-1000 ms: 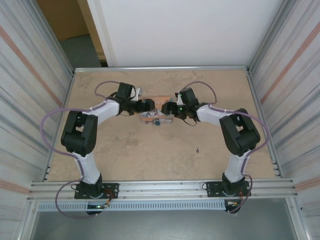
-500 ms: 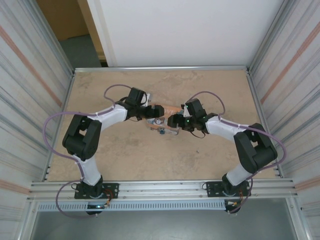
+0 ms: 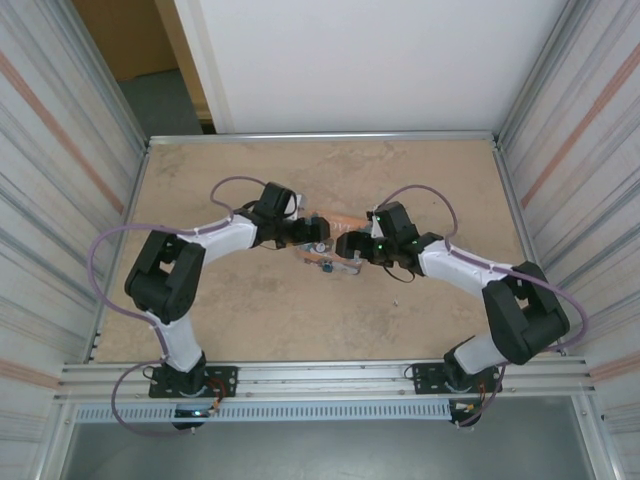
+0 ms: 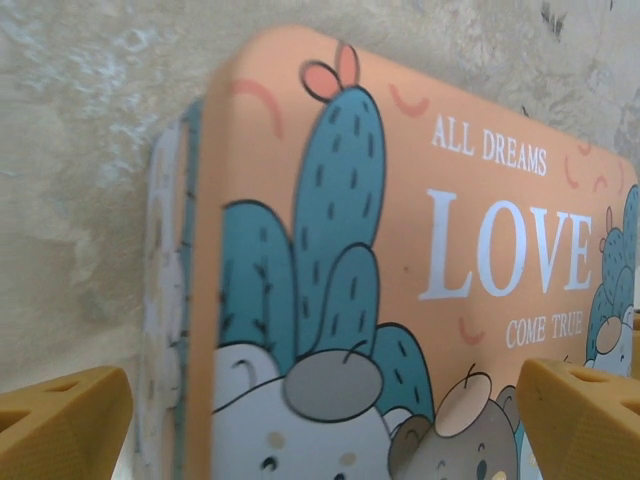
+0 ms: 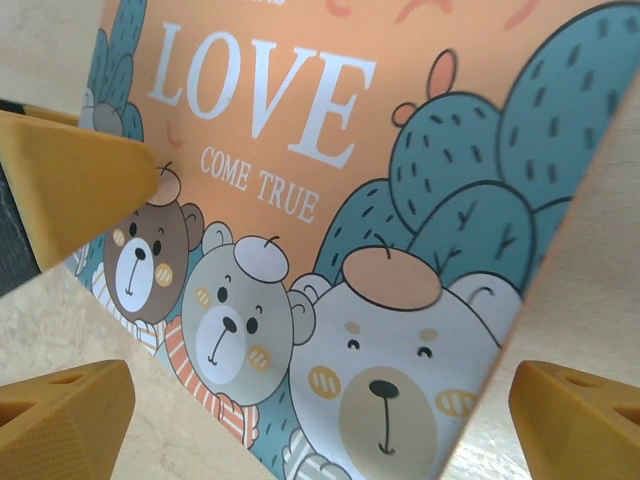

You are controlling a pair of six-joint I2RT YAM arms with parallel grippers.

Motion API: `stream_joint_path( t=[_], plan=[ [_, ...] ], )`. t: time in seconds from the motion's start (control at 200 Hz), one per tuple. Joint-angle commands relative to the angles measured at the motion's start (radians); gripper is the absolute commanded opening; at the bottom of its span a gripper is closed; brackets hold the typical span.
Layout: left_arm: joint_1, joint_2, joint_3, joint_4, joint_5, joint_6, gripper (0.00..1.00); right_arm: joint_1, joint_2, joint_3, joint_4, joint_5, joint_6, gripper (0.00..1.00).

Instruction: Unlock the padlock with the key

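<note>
The key lies clear (image 3: 396,302) of the orange tin. My right gripper should keep its fingers open and keep going until they are around the key to close.
An orange tin (image 3: 335,220) printed with bears, cacti and "LOVE" lies mid-table, seen close in the left wrist view (image 4: 400,250) and the right wrist view (image 5: 330,200). At its near side is a small silvery padlock (image 3: 330,262) with a blue-orange bit; I cannot tell the key apart from it. My left gripper (image 3: 312,233) (image 4: 320,440) is open, with its yellow fingers (image 4: 60,425) either side of the tin's left end. My right gripper (image 3: 346,246) (image 5: 320,430) is open at the tin's right end, its fingers (image 5: 580,420) spread wide.
The tan tabletop (image 3: 270,310) is fenced by metal walls left and right and a white panel at the back. A tiny dark speck (image 3: 396,300) lies right of centre. A yellow finger (image 5: 80,190) of the left gripper shows against the tin in the right wrist view.
Both grippers and the tin with its padlock have shifted right and a little nearer. The right jaws have spread wider.
</note>
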Motion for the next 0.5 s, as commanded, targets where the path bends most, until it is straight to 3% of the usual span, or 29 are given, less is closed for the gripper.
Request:
stream_joint_path(
  t=[0.0, 0.19, 0.496],
  plan=[
    [0.041, -0.083, -0.008, -0.001, 0.004, -0.005, 0.99, -0.014, -0.065, -0.014, -0.096, 0.072, -0.022, 0.97],
    [0.074, -0.224, -0.065, -0.006, -0.035, 0.028, 0.99, -0.032, -0.181, -0.018, -0.263, 0.143, -0.072, 0.95],
    [0.066, -0.603, -0.283, 0.008, -0.116, -0.002, 0.99, -0.076, -0.329, -0.002, -0.62, 0.181, -0.132, 0.88]
  ],
)
